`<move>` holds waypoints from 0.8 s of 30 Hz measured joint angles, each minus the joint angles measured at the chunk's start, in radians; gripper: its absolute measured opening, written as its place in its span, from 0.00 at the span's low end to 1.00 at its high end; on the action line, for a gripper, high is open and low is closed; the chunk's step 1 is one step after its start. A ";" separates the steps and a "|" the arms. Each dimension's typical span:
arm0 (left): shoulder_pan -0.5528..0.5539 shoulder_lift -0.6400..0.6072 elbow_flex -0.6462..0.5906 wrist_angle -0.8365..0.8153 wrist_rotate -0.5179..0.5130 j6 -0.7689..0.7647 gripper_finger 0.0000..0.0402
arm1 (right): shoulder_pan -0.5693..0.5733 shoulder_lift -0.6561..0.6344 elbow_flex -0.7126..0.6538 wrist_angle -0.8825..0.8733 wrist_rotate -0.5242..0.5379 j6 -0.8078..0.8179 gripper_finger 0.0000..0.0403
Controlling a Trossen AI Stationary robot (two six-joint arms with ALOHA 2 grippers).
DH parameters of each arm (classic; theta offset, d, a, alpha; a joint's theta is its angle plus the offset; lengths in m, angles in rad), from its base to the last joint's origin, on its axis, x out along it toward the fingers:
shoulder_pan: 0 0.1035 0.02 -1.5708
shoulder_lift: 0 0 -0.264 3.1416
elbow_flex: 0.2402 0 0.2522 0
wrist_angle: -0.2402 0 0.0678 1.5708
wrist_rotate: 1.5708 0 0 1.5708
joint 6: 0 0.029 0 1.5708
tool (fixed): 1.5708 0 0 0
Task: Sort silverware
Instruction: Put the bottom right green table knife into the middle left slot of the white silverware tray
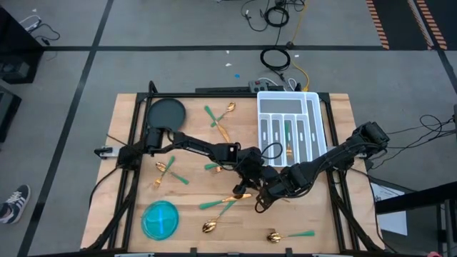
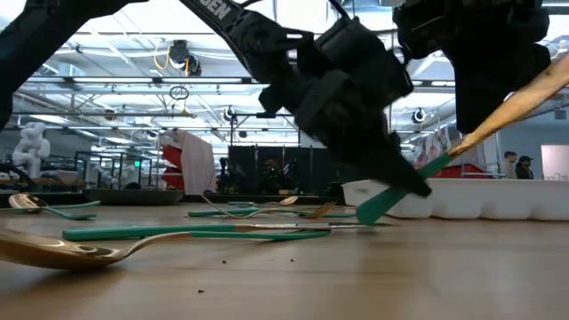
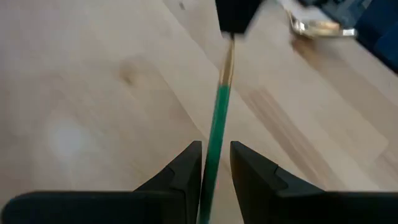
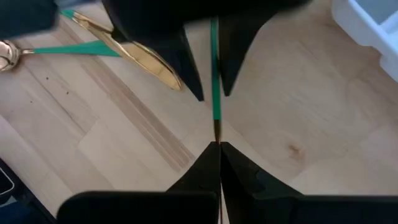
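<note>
My right gripper is pinching the gold neck [image 2: 455, 151] next to the teal handle, so my left gripper should hold it while my right gripper takes a new grip higher up on the gold part [image 2: 532, 92].
One piece of silverware [image 4: 215, 93], with a slim teal handle and a gold neck, hangs between my two grippers near the table's middle. My right gripper [image 4: 219, 149] is shut on it. My left gripper [image 3: 216, 155] is open, one finger on each side of the teal handle [image 3: 216, 118], with a narrow gap on both sides. In the low view the piece slants, teal end [image 2: 378, 209] low and gold part [image 2: 511, 100] high. Whether the low end touches the table I cannot tell. More silverware [image 1: 218, 205] lies flat on the wood. My right gripper pinches the piece's gold neck [image 4: 217, 134] between its two shut fingers, just past the end of the teal handle. The fingers come steeply from above, pointing down. The handle runs on beyond the fingertips, slanting down toward the table between my left gripper's fingers.
The white compartmented tray [image 1: 314, 125] stands at the far right with a single fork in it. A blue bowl [image 1: 161, 218] sits near the front left, a dark round plate [image 1: 166, 113] at the far left. A gold knife [image 4: 140, 57] lies close by.
</note>
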 joint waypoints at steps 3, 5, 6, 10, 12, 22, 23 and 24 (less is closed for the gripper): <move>-0.012 0.025 0.000 0.020 -0.003 0.000 0.23 | -0.003 0.000 0.000 0.011 0.000 -0.010 0.00; -0.018 0.028 0.000 0.012 -0.022 -0.010 0.21 | -0.004 0.000 0.000 0.011 0.002 -0.011 0.00; -0.018 0.028 0.000 0.012 -0.024 -0.018 0.18 | -0.004 0.000 0.000 0.011 0.003 -0.011 0.00; -0.012 0.023 0.000 0.014 -0.028 -0.031 0.04 | -0.003 0.000 0.000 0.008 0.023 -0.011 0.00; -0.005 0.020 0.000 0.015 -0.031 -0.050 0.03 | -0.003 0.000 0.000 0.010 0.028 -0.011 0.00; 0.004 0.017 0.000 0.000 -0.132 -0.052 0.03 | -0.007 0.000 0.000 0.002 0.081 -0.099 0.05; 0.003 0.017 0.001 -0.007 -0.132 -0.052 0.03 | -0.010 0.000 0.000 0.000 0.078 -0.121 0.08; 0.003 0.016 0.001 -0.017 -0.132 -0.052 0.03 | -0.013 -0.002 0.000 -0.003 0.073 -0.143 0.12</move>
